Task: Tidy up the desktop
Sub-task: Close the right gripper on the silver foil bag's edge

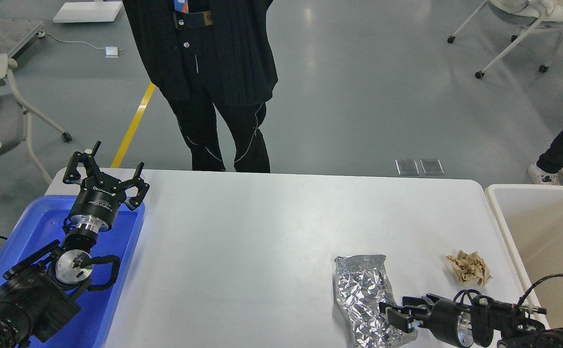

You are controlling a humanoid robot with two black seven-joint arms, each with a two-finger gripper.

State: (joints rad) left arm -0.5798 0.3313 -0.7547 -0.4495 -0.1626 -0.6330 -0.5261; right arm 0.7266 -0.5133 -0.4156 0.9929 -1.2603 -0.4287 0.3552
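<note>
A curled edge (339, 298) sits up above its shadow, so the silver foil bag (367, 296) will keep its spread shape when I pick it up by one side.
The desktop (262, 232) is a wide white tabletop. A crumpled silver foil bag (361, 290) lies on it at the front right. A small crumpled brown paper wad (469, 268) lies to the right of the bag. My right gripper (397, 313) is low at the bag's lower right edge, fingers slightly apart, pointing left and touching or just over the foil. My left gripper (103, 166) is open and empty, raised over the far end of the blue tray (117, 270).
A cream-white bin (504, 232) stands against the table's right edge. A person in black (214, 72) stands just behind the table's far edge. Chairs stand at the far left and far right on the grey floor.
</note>
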